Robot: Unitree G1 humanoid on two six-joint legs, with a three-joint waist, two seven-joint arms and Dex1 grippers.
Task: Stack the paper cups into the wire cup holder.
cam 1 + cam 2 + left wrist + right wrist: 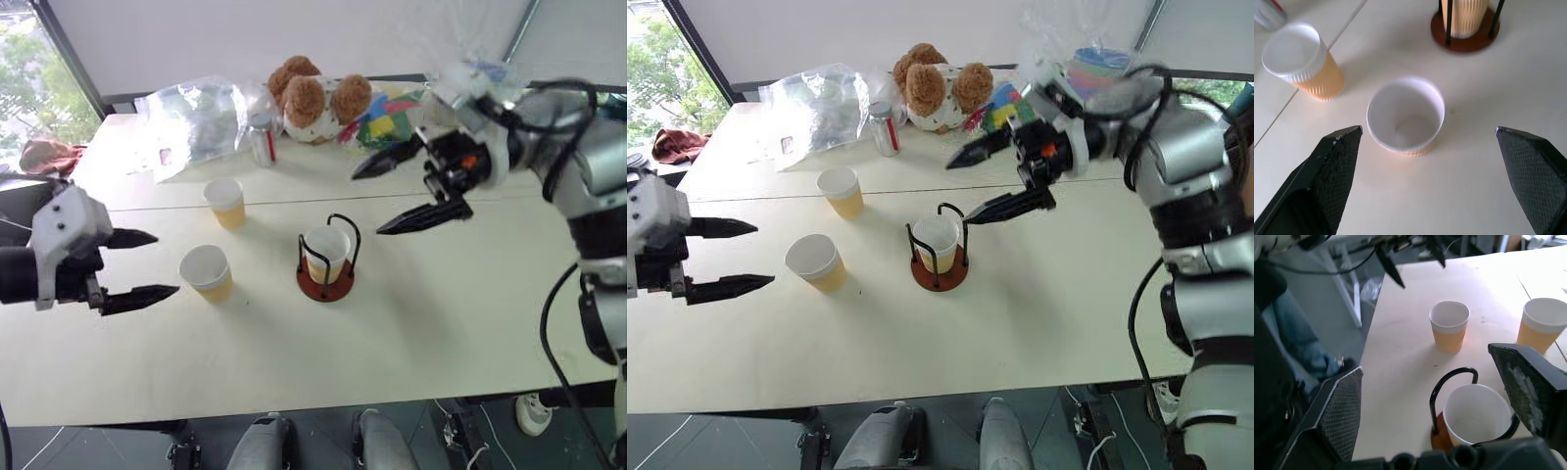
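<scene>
The nearer paper cup (207,273) should go deep inside the cup in the wire cup holder when I lower it, because its sides taper (217,291) toward its base.
The wire cup holder (327,281) stands mid-table on its round red-brown base, with one paper cup (326,253) upright inside it. Two more paper cups stand upright on the table to its left, one farther back (224,203) and one nearer (207,272). My left gripper (167,263) hovers open just left of the nearer cup, which sits between and beyond its fingers in the left wrist view (1405,116). My right gripper (367,204) is open in the air above and right of the holder, holding nothing. The right wrist view looks down on the holder (1452,382) and its cup (1476,413).
Along the table's far edge lie a clear plastic bag (196,122), a small can (263,140), a brown teddy bear (318,98) and a colourful cloth (392,116). Pastel bowls in clear plastic (1095,67) sit behind my right arm. A seam (147,208) crosses the tabletop.
</scene>
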